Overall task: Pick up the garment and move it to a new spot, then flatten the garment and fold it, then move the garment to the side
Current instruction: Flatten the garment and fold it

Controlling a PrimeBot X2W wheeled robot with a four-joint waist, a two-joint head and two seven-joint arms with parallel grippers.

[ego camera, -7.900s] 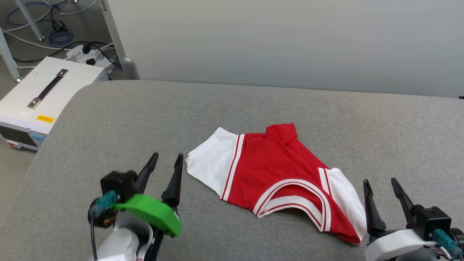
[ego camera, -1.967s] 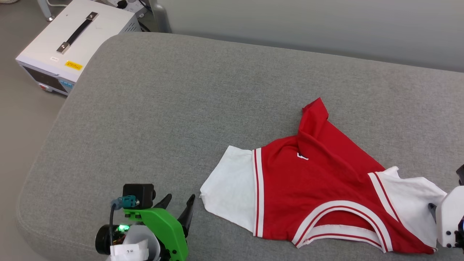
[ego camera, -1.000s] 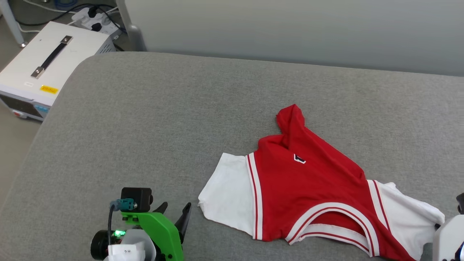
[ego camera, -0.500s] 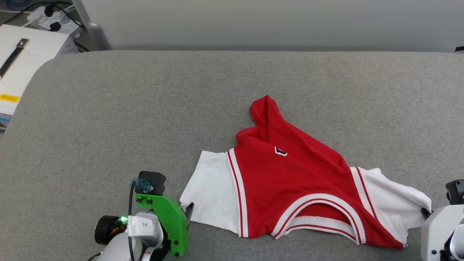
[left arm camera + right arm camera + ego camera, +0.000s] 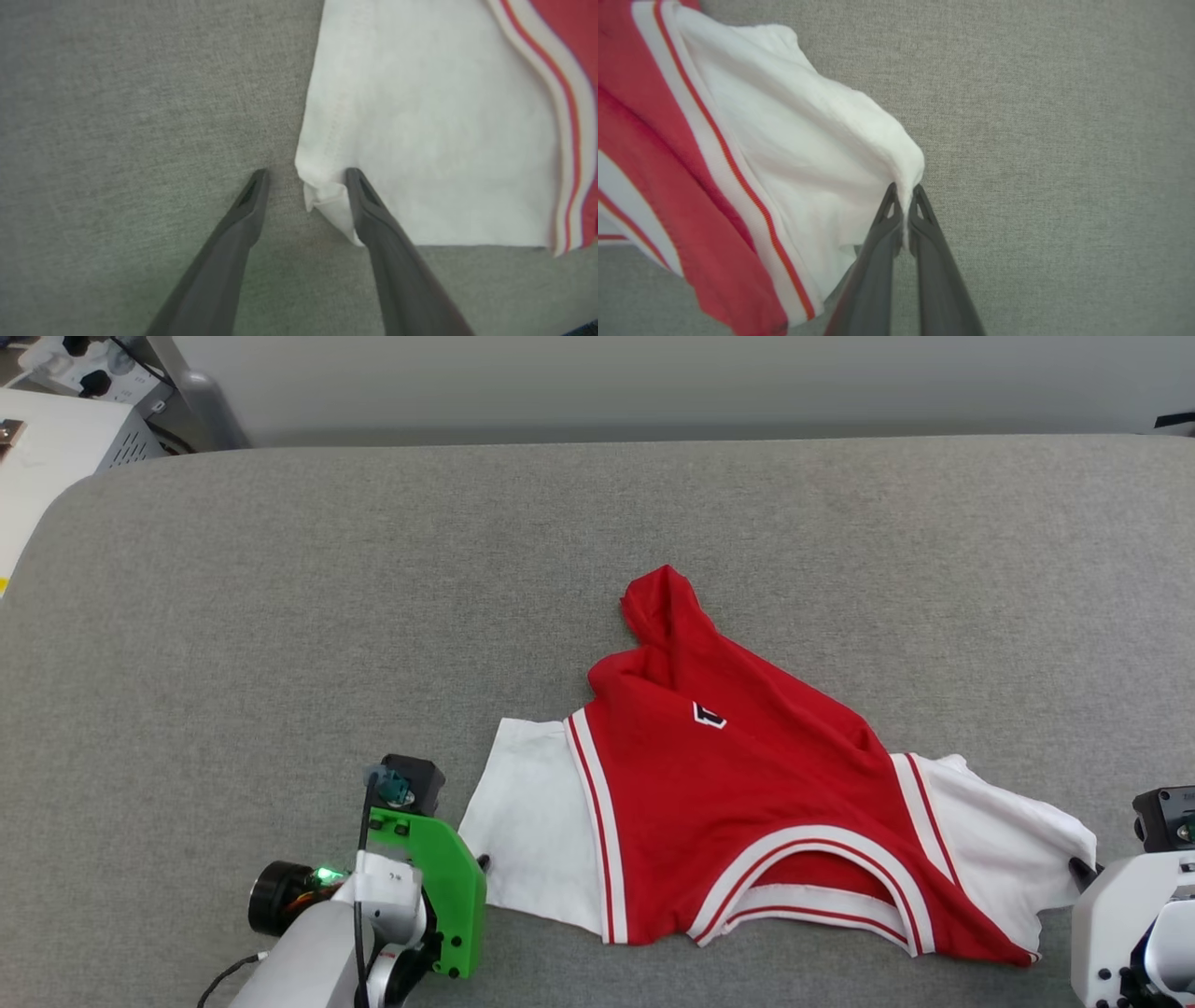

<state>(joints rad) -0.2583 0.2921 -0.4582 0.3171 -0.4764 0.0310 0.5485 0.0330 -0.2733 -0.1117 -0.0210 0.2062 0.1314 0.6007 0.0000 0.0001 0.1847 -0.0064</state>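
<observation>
My gripper will lift and spread the garment (image 5: 739,784). A clipped bit of black print (image 5: 708,716) is in sight, so the garment will then show more black print hidden in its fold.
The garment (image 5: 738,784), a red jersey shirt with white sleeves and striped trim, lies rumpled on the grey cushion (image 5: 373,597), collar toward me. My left gripper (image 5: 306,179) stands open, its fingers straddling the near corner of the left white sleeve (image 5: 420,140); one finger rests on the sleeve, the other on the cushion. In the head view the left gripper (image 5: 478,866) sits at that sleeve's edge, mostly behind its green mount. My right gripper (image 5: 903,193) is shut on the edge of the right white sleeve (image 5: 808,140), pinching a fold of cloth. The right wrist (image 5: 1120,915) shows at the lower right.
A white equipment box (image 5: 47,457) stands off the cushion's left end, with cables and a metal leg (image 5: 196,401) behind it. A pale wall (image 5: 653,383) runs along the back. Bare cushion stretches to the left of and behind the garment.
The head camera has swung, shifting the whole picture. My left gripper has come up to the left sleeve's corner and its fingers now straddle it. The right gripper has shut on its sleeve.
</observation>
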